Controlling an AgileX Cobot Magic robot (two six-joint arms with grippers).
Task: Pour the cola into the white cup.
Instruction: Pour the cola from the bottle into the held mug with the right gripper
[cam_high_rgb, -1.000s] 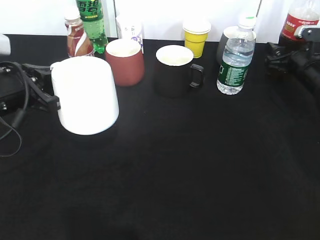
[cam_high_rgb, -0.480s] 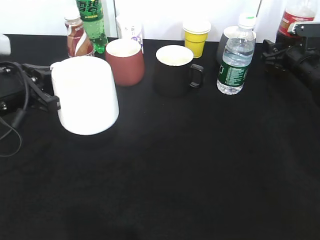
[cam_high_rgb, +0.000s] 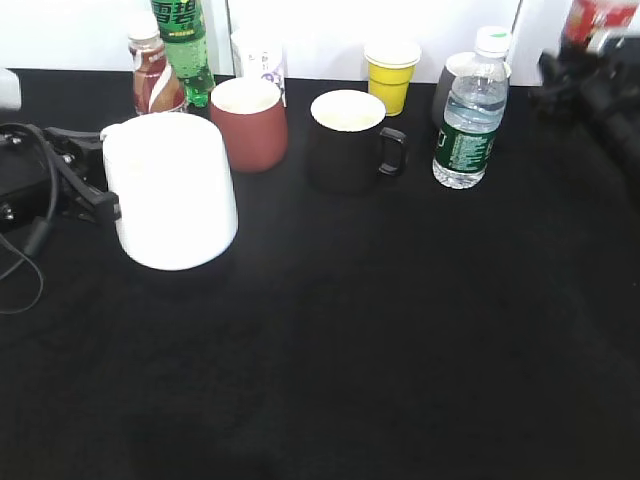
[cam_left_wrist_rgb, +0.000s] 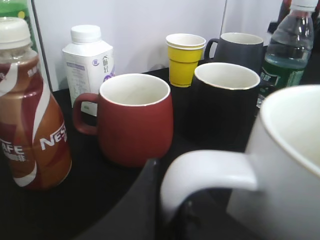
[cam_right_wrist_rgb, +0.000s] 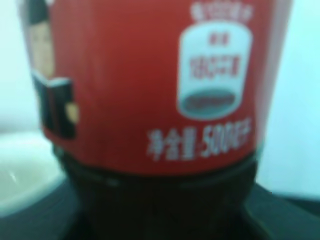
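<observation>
The white cup is crowding the maroon cup (cam_high_rgb: 222, 150), far from the cola bottle, so my left gripper should bring it to the open middle (cam_high_rgb: 252, 245) and hold it there for pouring.
The white cup (cam_high_rgb: 175, 190) is held in the air at the left over the black table (cam_high_rgb: 380, 330). My left gripper (cam_high_rgb: 98, 203) is shut on its loop handle. In the left wrist view the handle (cam_left_wrist_rgb: 210, 170) sits between the dark jaws (cam_left_wrist_rgb: 170, 212), with the white cup (cam_left_wrist_rgb: 292, 165) at the right. The cola bottle (cam_high_rgb: 597, 15), dark with a red label, is at the top right edge, lifted. My right gripper (cam_high_rgb: 588, 82) is shut on it. In the right wrist view the cola bottle (cam_right_wrist_rgb: 150, 75) fills most of the frame, and the jaws (cam_right_wrist_rgb: 160, 210) show blurred at the bottom, on both sides of it.
Behind the white cup stand a maroon cup (cam_high_rgb: 250, 122), a black mug (cam_high_rgb: 348, 140), a water bottle (cam_high_rgb: 468, 115), a yellow paper cup (cam_high_rgb: 392, 72), a grey mug (cam_high_rgb: 448, 85), a Nestle bottle (cam_high_rgb: 155, 75), a green bottle (cam_high_rgb: 183, 45) and a white carton (cam_high_rgb: 260, 55).
My right gripper has moved up with the cola bottle, which now shows only at the top edge. The left gripper and the white cup have not moved.
</observation>
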